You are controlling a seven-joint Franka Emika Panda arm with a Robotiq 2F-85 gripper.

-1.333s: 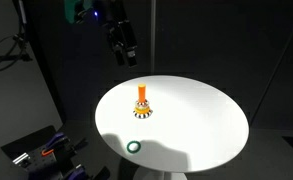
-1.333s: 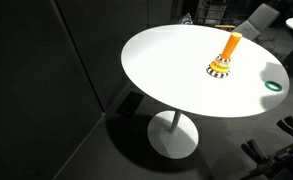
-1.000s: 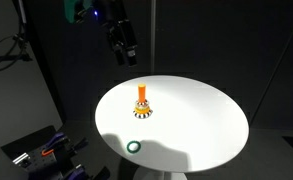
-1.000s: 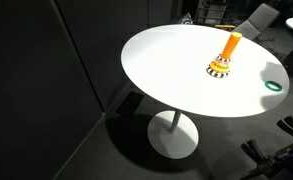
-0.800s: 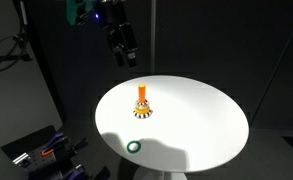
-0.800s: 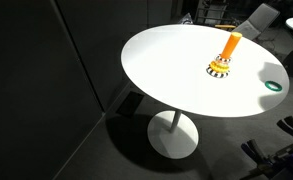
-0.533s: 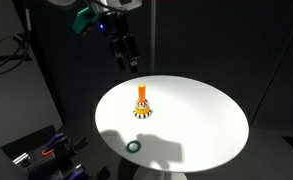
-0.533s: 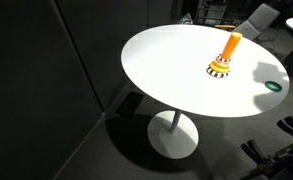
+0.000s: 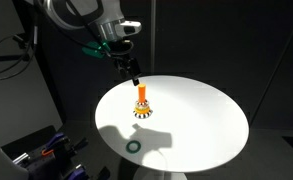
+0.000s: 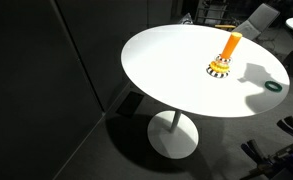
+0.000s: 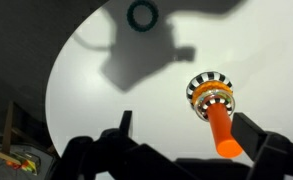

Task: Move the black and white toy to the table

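Observation:
My gripper is open and off-centre, with the orange peg (image 11: 222, 131) standing near one finger. I should centre my gripper over the peg before I go down to the striped ring.
The black and white toy (image 9: 143, 113) is a striped ring lying round the foot of the upright orange peg (image 9: 142, 97) on the round white table (image 9: 201, 120). It also shows in the other exterior view (image 10: 219, 70) and in the wrist view (image 11: 210, 88). My gripper (image 9: 134, 76) hangs above and in front of the peg's top. In the wrist view the gripper (image 11: 181, 128) is open and empty, with the orange peg (image 11: 222, 131) between its fingers, nearer the right one.
A plain green ring (image 9: 134, 146) lies near the table's edge, under the arm's shadow; it also shows in the other exterior view (image 10: 274, 86) and the wrist view (image 11: 141, 14). Dark clutter (image 9: 41, 150) stands on the floor beside the table.
The arm has swung down and over the table towards the orange peg. Its shadow has spread across the table and over the green ring. The toys have not moved.

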